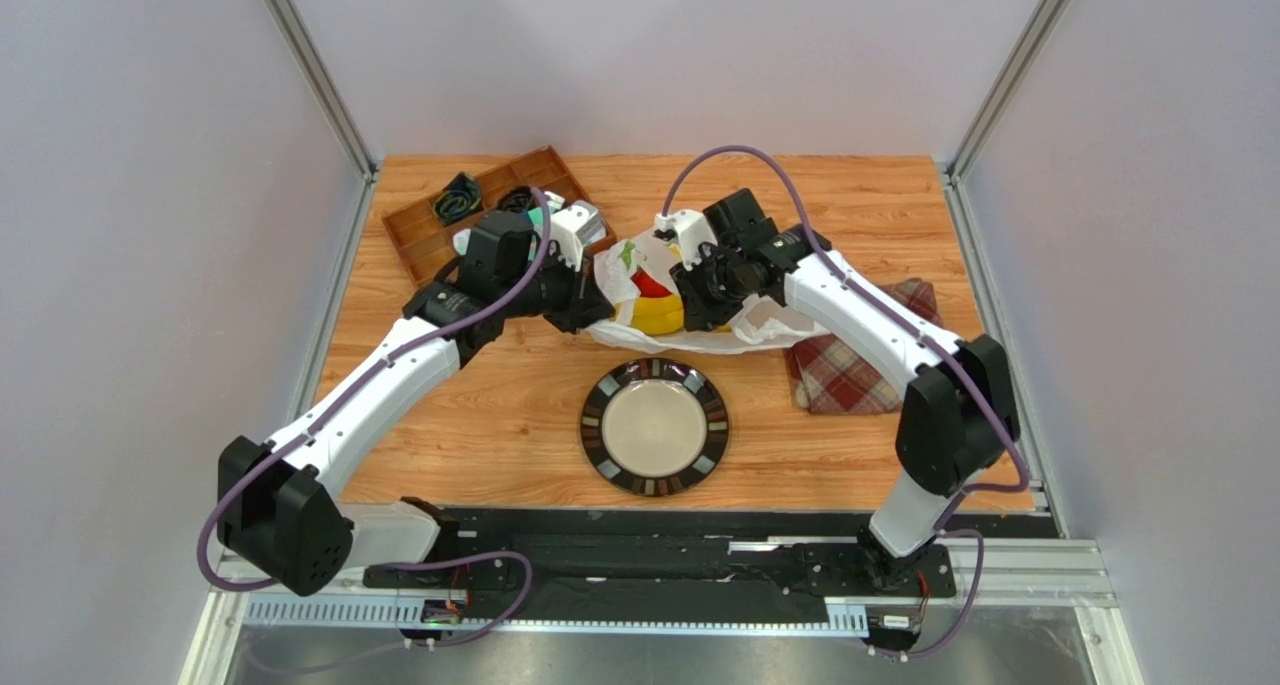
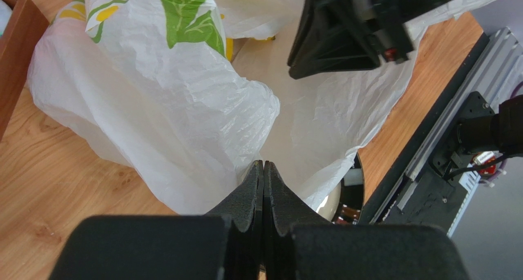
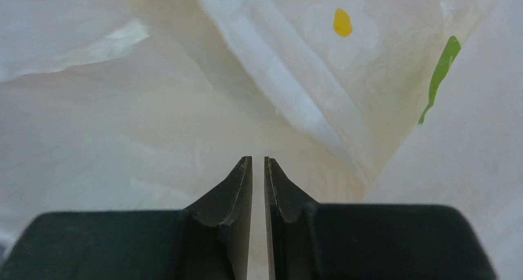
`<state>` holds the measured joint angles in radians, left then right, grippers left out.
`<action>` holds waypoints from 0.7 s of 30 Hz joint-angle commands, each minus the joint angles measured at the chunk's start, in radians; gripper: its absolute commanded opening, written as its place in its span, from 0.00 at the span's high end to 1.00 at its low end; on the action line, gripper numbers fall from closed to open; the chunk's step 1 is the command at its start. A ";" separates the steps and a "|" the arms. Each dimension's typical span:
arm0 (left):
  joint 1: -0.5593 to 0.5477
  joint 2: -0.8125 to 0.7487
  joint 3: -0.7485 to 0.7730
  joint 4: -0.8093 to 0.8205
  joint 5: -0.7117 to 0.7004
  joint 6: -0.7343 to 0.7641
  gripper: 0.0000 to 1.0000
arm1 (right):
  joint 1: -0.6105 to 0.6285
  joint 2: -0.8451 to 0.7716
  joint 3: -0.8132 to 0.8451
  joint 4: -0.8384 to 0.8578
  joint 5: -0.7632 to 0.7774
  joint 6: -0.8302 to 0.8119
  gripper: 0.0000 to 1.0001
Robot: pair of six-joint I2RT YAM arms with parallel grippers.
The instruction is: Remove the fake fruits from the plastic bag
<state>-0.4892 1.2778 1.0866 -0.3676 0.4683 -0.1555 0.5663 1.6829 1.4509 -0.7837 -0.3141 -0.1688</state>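
Observation:
I should spread the plastic bag's opening [image 1: 754,319] with my right gripper before reaching for a fruit, because loose folds of the plastic bag [image 3: 288,84] hide the fruits from that gripper.
The white plastic bag [image 1: 766,322] lies crumpled at the table's middle, mouth up. A red fruit [image 1: 649,283] and a yellow fruit [image 1: 658,318] show inside it; other fruits are hidden. My left gripper [image 1: 589,307] is at the bag's left edge; in the left wrist view it [image 2: 263,163] is shut, with a fold of the bag [image 2: 184,108] running into its tips. My right gripper [image 1: 694,292] reaches into the bag's mouth. In the right wrist view it [image 3: 258,159] has its jaws almost together, nothing between them, with bag film [image 3: 123,108] all around.
A dark-rimmed plate [image 1: 655,427] sits in front of the bag. A wooden tray [image 1: 436,235] with cables stands at the back left. A red plaid cloth [image 1: 857,370] lies to the right, under my right arm.

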 commanded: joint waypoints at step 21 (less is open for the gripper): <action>0.005 0.028 0.053 0.033 0.043 0.034 1.00 | -0.141 0.391 0.318 0.023 0.156 -0.049 0.36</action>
<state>-0.4885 1.2919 1.0798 -0.3550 0.4892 -0.1459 0.4183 2.0068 1.7119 -0.7422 -0.1562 -0.1825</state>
